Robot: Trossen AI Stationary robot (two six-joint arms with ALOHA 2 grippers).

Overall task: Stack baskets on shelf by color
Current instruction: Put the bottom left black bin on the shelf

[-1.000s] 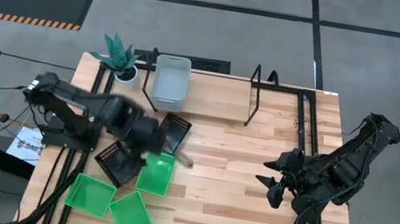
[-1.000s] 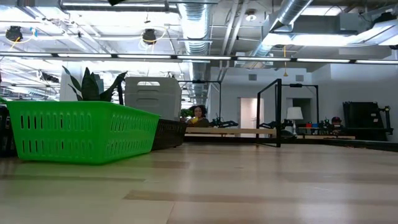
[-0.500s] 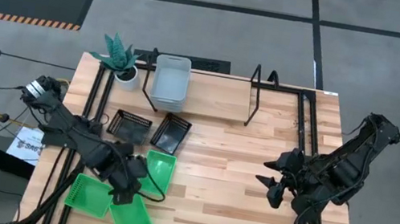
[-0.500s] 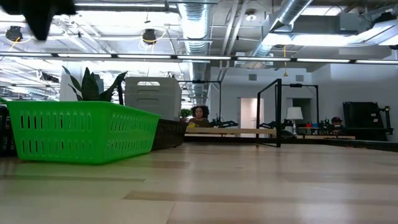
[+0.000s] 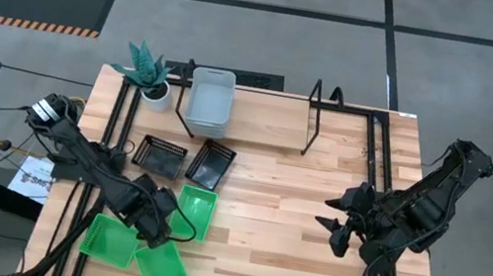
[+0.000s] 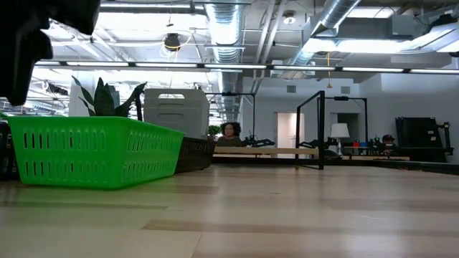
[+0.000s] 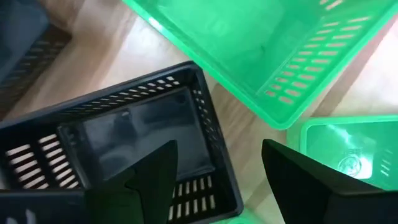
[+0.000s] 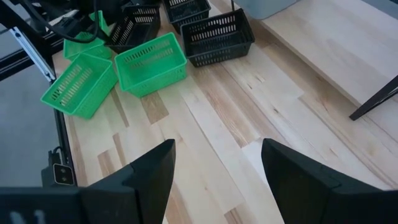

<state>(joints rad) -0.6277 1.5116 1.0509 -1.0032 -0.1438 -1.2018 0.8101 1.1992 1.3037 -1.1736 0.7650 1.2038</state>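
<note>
I should keep moving my left gripper down until its fingers pass the black basket's rim [image 7: 231,171], and then close it. Its open fingers straddle the black basket's side [image 7: 219,138] and are clear of the green baskets.
My left gripper [image 5: 158,226] is open and hangs over a black meshed basket [image 7: 124,130]. One finger is above the basket's inside and the other is outside its short wall; the arm hides most of this basket in the high view. Two more black baskets [image 5: 161,156] [image 5: 212,162] rest on the table farther back. Three green baskets [image 5: 195,212] [image 5: 109,238] [image 5: 162,270] lie near the table's near-left corner. The grey-white baskets [image 5: 211,96] sit stacked on the shelf [image 5: 261,110] at its left end. My right gripper [image 5: 336,229] waits open above the table's right side.
A potted plant [image 5: 146,69] stands at the far-left corner beside the shelf's left end loop. The shelf's right end loop [image 5: 318,120] stands upright. Bare wood [image 5: 272,223] lies between the two arms. In the low view a person [image 6: 229,132] sits far behind the table.
My left gripper has swung from the two far black baskets toward the table's near edge, and now stands over the third black basket beside the green ones. It has also come down, as the low view shows. The basket at the far left, covered before, now shows.
</note>
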